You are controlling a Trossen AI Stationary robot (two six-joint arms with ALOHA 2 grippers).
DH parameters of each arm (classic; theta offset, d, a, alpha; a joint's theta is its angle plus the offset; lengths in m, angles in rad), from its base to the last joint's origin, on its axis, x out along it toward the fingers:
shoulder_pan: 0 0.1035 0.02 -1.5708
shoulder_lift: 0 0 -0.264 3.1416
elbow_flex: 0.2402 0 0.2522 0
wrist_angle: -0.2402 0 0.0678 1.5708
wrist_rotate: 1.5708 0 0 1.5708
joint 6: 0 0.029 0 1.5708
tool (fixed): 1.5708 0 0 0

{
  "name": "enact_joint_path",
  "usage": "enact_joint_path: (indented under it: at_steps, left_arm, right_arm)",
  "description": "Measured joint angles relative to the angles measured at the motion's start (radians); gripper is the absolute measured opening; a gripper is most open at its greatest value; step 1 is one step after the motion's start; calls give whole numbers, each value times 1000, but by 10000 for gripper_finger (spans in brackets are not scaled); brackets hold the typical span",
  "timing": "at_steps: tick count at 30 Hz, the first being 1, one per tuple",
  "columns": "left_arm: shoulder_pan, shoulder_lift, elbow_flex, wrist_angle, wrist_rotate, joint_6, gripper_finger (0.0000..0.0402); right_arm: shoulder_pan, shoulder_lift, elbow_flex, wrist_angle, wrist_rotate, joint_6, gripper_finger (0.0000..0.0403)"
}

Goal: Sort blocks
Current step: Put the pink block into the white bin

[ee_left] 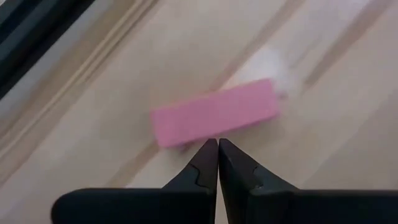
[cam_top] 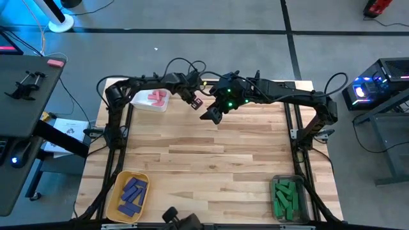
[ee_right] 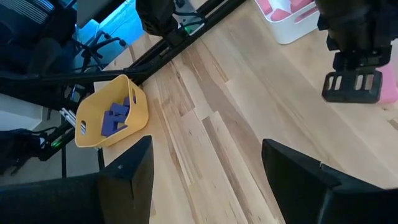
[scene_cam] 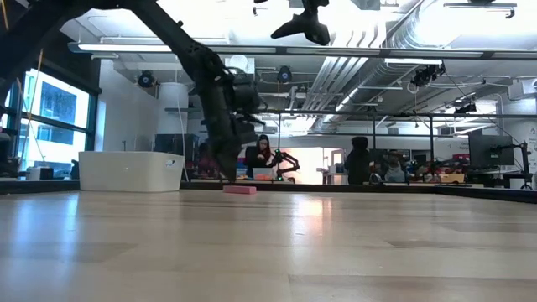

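Observation:
My shut left gripper should drag the block inward [cam_top: 203, 135] before opening around its long sides, because the pink block [scene_cam: 240, 190] lies crosswise to it near the table's far edge.
A single pink block [ee_left: 214, 112] lies flat on the wooden table near its far edge; it also shows in the low view [scene_cam: 239, 190]. My left gripper [ee_left: 217, 144] is shut, with nothing between its fingers. It points steeply down with its tips at the block's near long side [cam_top: 197, 102]. My right gripper [ee_right: 205, 180] is open and hangs high above the table just right of the left one [cam_top: 211, 115], touching nothing. My left gripper's shut fingertips [ee_left: 208, 152] stand at the middle of the pink block's long side [ee_left: 211, 134], coming from above and pointing steeply down. Whether they touch it I cannot tell. The block lies flat on the table.
A white bin [cam_top: 151, 99] holding pink blocks stands at the far left. A yellow bin [cam_top: 128, 195] with purple blocks is at the near left, and a clear bin [cam_top: 286, 198] with green blocks is at the near right. Bare wood lies between them.

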Motion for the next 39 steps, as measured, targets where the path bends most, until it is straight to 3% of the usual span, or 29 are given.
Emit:
enact_joint_path:
  at_steps: [9,18,25,29,35,39]
  left_arm:
    - [-11,16,2,72,-59,-44,0]
    - [-17,60,6,83,-49,-63,0]
    - [-80,19,3,-161,-3,61,0]
    - [-138,-16,-32,-270,7,47,0]
    - [-264,-108,-274,-21,138,-197,0]
    - [-339,-138,-355,164,210,-382,0]
  right_arm:
    - [0,0,0,-1,0,-1,232]
    - [13,0,0,-2,1,0,232]
    - [18,0,0,-6,1,-3,232]
    - [18,0,0,-12,1,-22,232]
    - [18,0,0,-34,1,-29,232]
    - [19,0,0,-31,1,-36,232]
